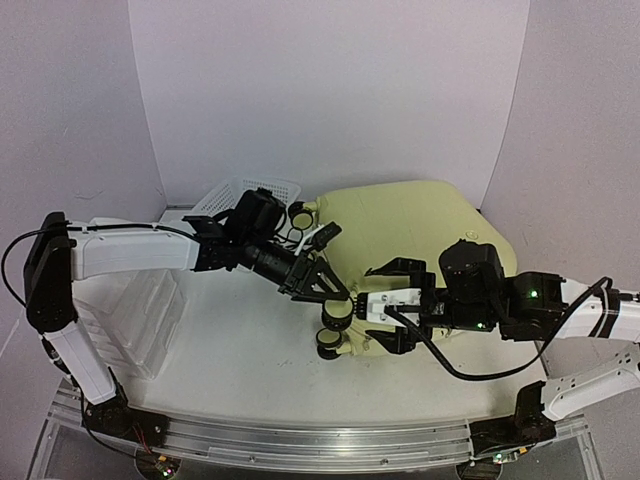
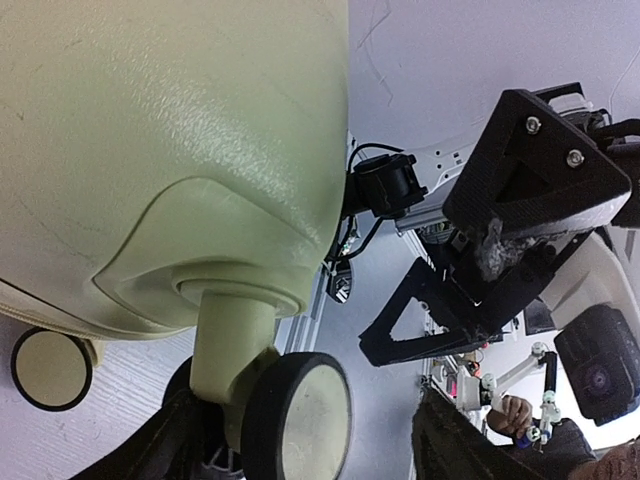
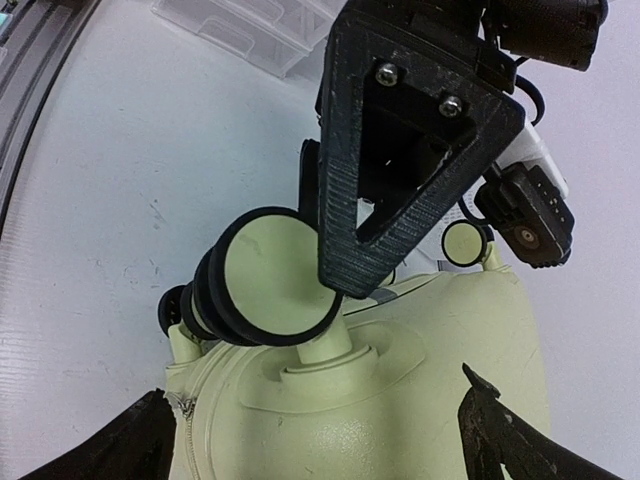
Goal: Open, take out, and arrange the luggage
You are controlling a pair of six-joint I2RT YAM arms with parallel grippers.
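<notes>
The caster wheel (image 2: 285, 420) between my left gripper's fingers is within reach of my open right gripper, so next my right gripper should move in and grip the wheel (image 2: 315, 425), and then my left gripper will back away.
The luggage (image 1: 420, 225) is a pale yellow hard-shell suitcase lying shut on the table, its caster wheels pointing left. My left gripper (image 1: 325, 287) reaches in from the left. It stands open around a near caster wheel (image 2: 300, 420); the wheel sits between the fingers (image 2: 455, 450), with a gap on the right side. My right gripper (image 1: 390, 305) is open too, straddling the same wheeled corner of the luggage (image 3: 380, 420) from the right, fingers (image 3: 510, 445) wide apart. The caster wheel (image 3: 275, 280) shows just past it, with a left finger (image 3: 400, 150) above it.
A white mesh basket (image 1: 245, 190) stands behind the left arm, next to the luggage's far wheel (image 1: 300, 215). A clear plastic drawer organizer (image 1: 130, 310) lies at the left. The two grippers face each other closely over the wheel. The table's front rail (image 1: 300, 440) runs along the bottom.
</notes>
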